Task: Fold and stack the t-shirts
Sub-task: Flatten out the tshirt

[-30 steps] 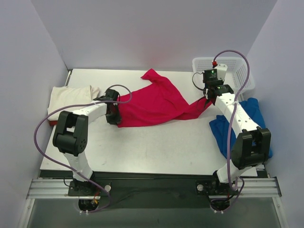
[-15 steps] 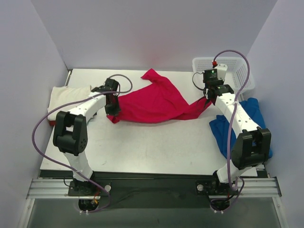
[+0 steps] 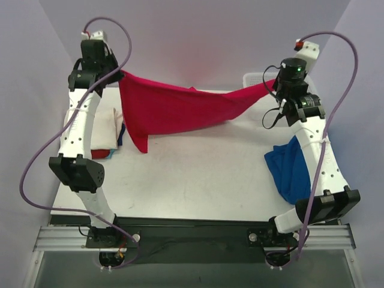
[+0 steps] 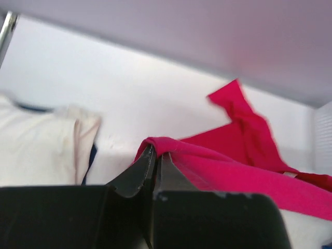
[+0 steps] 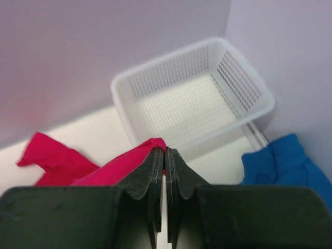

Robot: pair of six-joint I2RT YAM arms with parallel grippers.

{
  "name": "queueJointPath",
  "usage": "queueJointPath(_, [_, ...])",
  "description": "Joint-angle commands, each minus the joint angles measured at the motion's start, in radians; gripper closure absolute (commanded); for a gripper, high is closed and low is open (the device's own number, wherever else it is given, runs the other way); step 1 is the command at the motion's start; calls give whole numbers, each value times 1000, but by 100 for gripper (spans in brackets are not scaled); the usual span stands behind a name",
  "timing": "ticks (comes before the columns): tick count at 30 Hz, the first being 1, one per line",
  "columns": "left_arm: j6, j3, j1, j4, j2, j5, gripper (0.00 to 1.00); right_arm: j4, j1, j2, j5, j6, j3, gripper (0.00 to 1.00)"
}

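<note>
My two grippers should both go up to open the cloth, because the crimson red t-shirt's far part (image 4: 248, 128) is folded over itself. They should then lower the cloth toward the table's front (image 3: 192, 177).
The crimson red t-shirt (image 3: 174, 111) hangs stretched in the air between my two raised grippers, its lower edge drooping toward the table at the left. My left gripper (image 3: 120, 74) is shut on its left end, seen as a red fold (image 4: 171, 148) between the fingers. My right gripper (image 3: 275, 84) is shut on its right end (image 5: 132, 158). The royal blue t-shirt (image 3: 294, 171) lies crumpled on the table's right side, also in the right wrist view (image 5: 290, 161). The cream t-shirt (image 3: 105, 129) lies folded at the left edge, also in the left wrist view (image 4: 36, 150).
A white lattice basket (image 5: 197, 98) stands at the back right corner, partly hidden behind my right arm in the top view (image 3: 255, 81). Red and dark blue cloth peeks from under the cream shirt (image 3: 114, 153). Walls close in the table on three sides.
Both arms have risen high and spread apart, lifting the red t-shirt off the table and stretching it between them. The left gripper moved from the table's left middle up to the back left.
</note>
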Motion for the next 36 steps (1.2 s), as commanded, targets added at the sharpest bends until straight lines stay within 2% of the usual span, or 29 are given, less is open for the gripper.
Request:
queueJointPath(1, [31, 218, 22, 54, 74, 153, 100, 31, -4, -25, -48, -19, 117, 100])
queueJointPath(4, [-15, 426, 51, 77, 195, 273, 100, 34, -4, 23, -82, -22, 238, 100])
queueJointPath(7, [-52, 509, 66, 146, 272, 349, 100, 37, -2, 72, -112, -25, 338, 100])
queueJointPath(10, [-78, 442, 79, 239, 257, 384, 100, 40, -2, 104, -137, -30, 422, 100])
queueJointPath(14, [-74, 376, 79, 278, 173, 391, 100, 46, 12, 87, -161, -70, 491, 100])
queueJointPath(22, [7, 273, 77, 275, -36, 341, 100, 100, 93, -89, -197, -182, 471, 100])
queueJointPath(30, [56, 378, 111, 168, -142, 292, 100, 187, 145, -241, -207, -252, 439, 100])
queueJointPath(36, [52, 416, 119, 172, -139, 262, 100, 253, 145, -227, -215, -286, 445, 100])
